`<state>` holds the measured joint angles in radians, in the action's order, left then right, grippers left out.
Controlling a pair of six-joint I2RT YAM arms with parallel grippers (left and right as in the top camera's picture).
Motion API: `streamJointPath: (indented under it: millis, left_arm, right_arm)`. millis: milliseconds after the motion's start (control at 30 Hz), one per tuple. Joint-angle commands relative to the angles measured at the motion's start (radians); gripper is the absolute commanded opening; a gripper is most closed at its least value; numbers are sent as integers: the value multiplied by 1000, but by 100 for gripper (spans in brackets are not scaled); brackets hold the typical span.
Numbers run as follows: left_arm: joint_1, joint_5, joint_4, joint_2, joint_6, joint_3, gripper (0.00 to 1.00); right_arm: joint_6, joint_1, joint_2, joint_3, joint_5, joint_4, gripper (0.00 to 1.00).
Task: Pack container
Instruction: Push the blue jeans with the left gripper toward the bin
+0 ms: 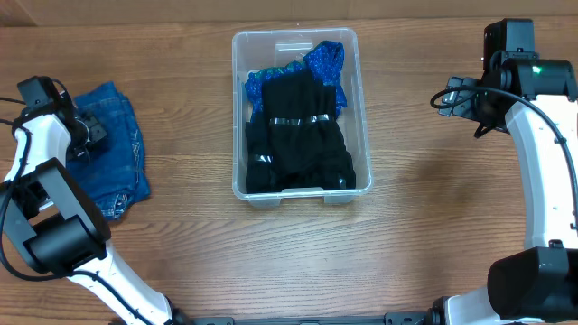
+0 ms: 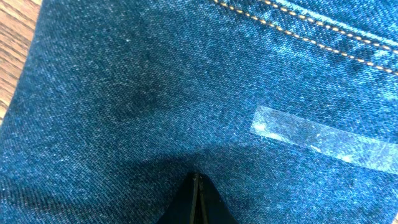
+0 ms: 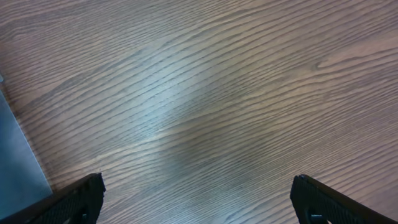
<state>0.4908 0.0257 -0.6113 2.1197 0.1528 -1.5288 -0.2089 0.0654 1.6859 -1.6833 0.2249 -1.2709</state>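
The folded blue jeans [image 1: 117,161] are a long way from the clear container, so the robot's left gripper should first drag them over beside the container [image 1: 200,131] and then open to grip them anew.
The clear container [image 1: 237,108] stands at the table's middle, holding black folded clothes [image 1: 298,135] with clear tape strips and a blue patterned garment [image 1: 327,61] at its far end. Folded blue jeans [image 1: 122,149] lie on the table at the left; they fill the left wrist view [image 2: 155,93], with a clear tape strip [image 2: 323,140] on them. My left gripper [image 1: 90,135] is shut, its tips [image 2: 197,180] pressed against the denim. My right gripper [image 3: 199,196] is open and empty above bare wood, to the right of the container [image 1: 456,97].
The wooden table [image 1: 433,226] runs all around the container. A grey-blue edge [image 3: 18,162] shows at the left of the right wrist view. Bare wood shows at the jeans' left edge [image 2: 12,43].
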Motion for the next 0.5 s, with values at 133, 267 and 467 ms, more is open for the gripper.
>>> streamJointPath:
  millis: [133, 267, 467]
  left_arm:
    - [-273, 113, -7, 156, -19, 19, 4]
    - [-456, 81, 10, 156, -17, -42, 4]
    - [-565, -58, -117, 156, 82, -262, 4]
  right_arm:
    - [-3, 2, -30, -25, 10, 5, 100]
    - [-4, 2, -30, -25, 10, 5, 100]
    - [-3, 2, -30, -25, 10, 5, 100]
